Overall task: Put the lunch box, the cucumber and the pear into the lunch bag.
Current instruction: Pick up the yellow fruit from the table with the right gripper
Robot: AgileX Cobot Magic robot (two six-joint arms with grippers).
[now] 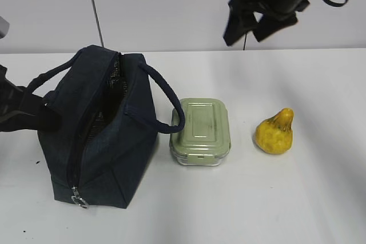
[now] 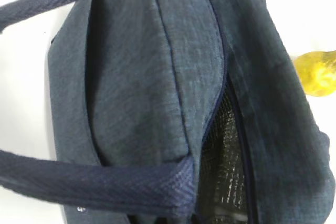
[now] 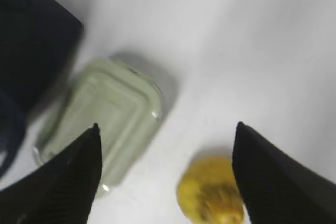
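I expect the lunch bag's handle (image 1: 178,114) to stay arched when I lift the lunch box, because the handle holds a raised arch (image 1: 162,84) against the lunch box.
The navy lunch bag (image 1: 114,141) stands at the left with its top zipper open; silvery lining (image 2: 223,156) shows in the gap. My left gripper (image 1: 48,115) is at the bag's left side, shut on the left handle (image 2: 94,184), which stretches toward it. The pale green lunch box (image 1: 200,131) lies right of the bag, against its other handle. The yellow pear (image 1: 275,132) lies further right. My right gripper (image 1: 245,39) hangs open and empty high above the box and pear; its view shows the box (image 3: 105,119) and pear (image 3: 210,192) below. The cucumber is out of view.
The white table (image 1: 320,198) runs to a pale back wall. The bag's right handle (image 1: 171,112) droops onto the lunch box's left edge. The metal zipper pull (image 1: 79,201) hangs at the bag's near end.
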